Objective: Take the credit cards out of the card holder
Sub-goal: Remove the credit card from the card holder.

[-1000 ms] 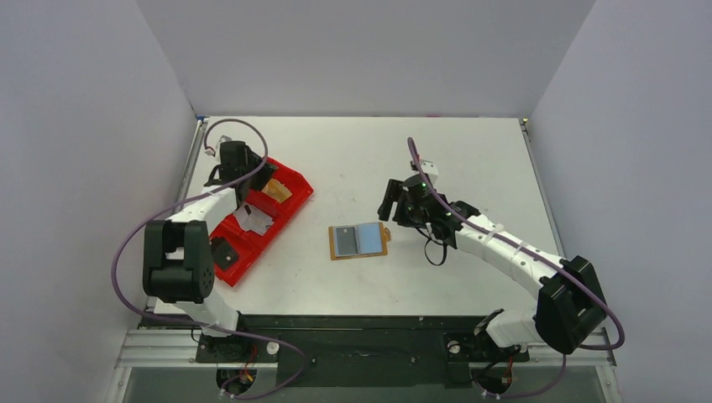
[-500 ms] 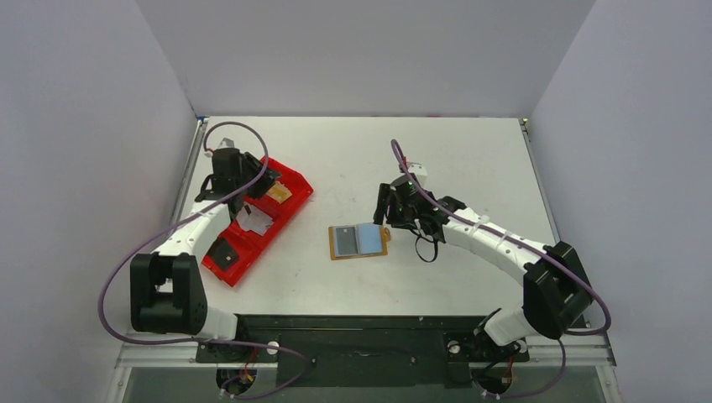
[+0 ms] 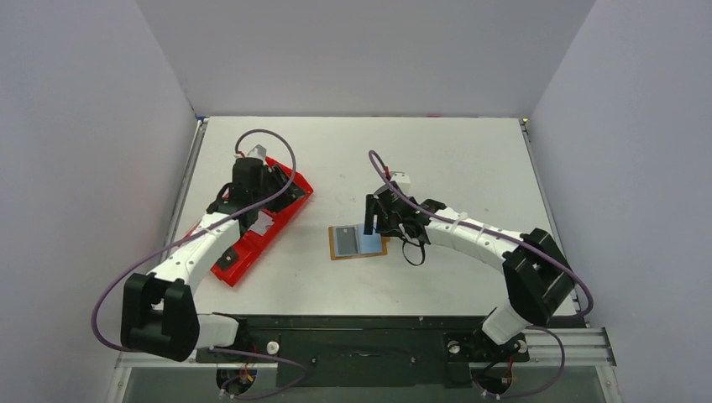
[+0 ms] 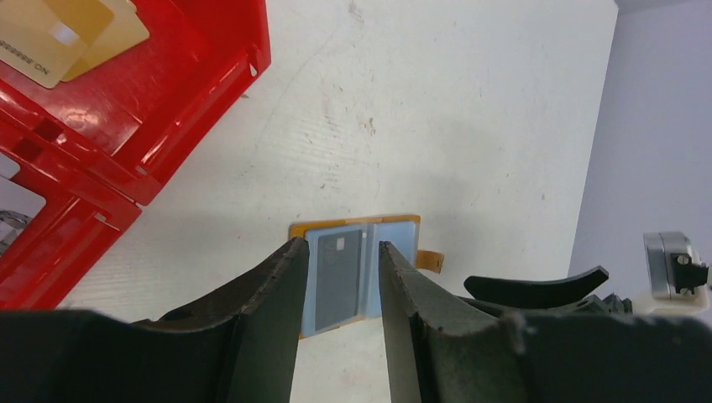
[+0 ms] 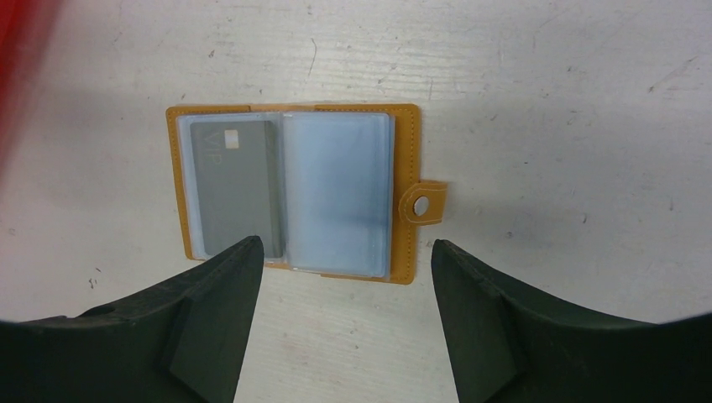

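Note:
My right gripper should pinch up the sleeve's middle (image 3: pixel 346 244) before my left gripper comes in, because the dark grey credit card (image 3: pixel 345 238) is lying flat in its clear sleeve.
The tan card holder (image 3: pixel 358 243) lies open and flat on the white table, its snap tab (image 5: pixel 424 204) on the right. A dark grey credit card (image 5: pixel 231 189) sits in its left clear sleeve. The right sleeve (image 5: pixel 336 193) looks pale blue; I cannot tell if it holds a card. My right gripper (image 3: pixel 372 220) hovers open over the holder's right half, jaws wide apart (image 5: pixel 344 245) and empty. My left gripper (image 3: pixel 280 190) is over the far end of the red tray, open and empty (image 4: pixel 340 252), and the holder (image 4: pixel 395 223) shows beyond its fingers.
A long red tray (image 3: pixel 231 262) lies slantwise at the left of the table, with tan cards (image 4: pixel 59 34) in its far compartment and a white card (image 3: pixel 260 220) lower down. The right arm's cable loops beside the holder. Grey walls close in on three sides.
The right gripper has slid left until it is over the holder's right half. The left arm has swung right along the tray toward the holder. Both grippers' jaws have stayed open.

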{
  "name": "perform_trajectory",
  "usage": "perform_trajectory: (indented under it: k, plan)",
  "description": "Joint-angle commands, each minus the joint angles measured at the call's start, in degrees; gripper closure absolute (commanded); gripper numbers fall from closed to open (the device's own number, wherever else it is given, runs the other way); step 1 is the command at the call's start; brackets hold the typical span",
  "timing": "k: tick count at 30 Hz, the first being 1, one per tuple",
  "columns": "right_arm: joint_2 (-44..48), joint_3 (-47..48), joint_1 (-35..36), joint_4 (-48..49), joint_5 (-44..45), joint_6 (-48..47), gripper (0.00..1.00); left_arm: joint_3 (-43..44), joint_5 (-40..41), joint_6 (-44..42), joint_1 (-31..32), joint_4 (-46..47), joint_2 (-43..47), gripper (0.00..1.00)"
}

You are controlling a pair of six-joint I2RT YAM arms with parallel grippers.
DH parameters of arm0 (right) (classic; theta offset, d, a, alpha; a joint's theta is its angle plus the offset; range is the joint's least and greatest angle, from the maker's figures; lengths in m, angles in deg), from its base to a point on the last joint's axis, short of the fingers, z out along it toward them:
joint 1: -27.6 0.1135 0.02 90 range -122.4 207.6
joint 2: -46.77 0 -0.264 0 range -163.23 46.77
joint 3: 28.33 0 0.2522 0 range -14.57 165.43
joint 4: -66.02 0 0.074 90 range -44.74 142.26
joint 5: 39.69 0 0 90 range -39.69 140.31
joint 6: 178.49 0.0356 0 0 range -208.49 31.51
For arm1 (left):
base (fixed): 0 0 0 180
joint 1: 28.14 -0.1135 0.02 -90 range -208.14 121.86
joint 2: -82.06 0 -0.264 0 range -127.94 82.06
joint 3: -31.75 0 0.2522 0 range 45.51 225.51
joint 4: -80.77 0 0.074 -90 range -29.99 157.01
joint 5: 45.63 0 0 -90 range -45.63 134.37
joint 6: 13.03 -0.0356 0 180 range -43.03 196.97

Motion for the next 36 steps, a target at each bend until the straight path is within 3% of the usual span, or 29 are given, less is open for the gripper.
perform_trajectory:
  k: [1, 9, 36]
  plan:
    - [-1.78, 3.06, 1.76, 2.15, 1.36, -0.15, 0.31, -0.91, 0.16, -2.04, 1.45, -1.36, 2.35, 0.66]
    - [-6.23, 5.46, 4.28, 2.22, 0.88, -0.45, 0.32, -2.73, 1.63, -5.80, 1.40, -5.50, 4.22, 0.66]
    - [-15.07, 12.07, 8.04, -0.77, 1.21, -2.06, 0.37, -4.02, 0.15, -6.33, 0.22, -5.55, 4.40, 0.66]
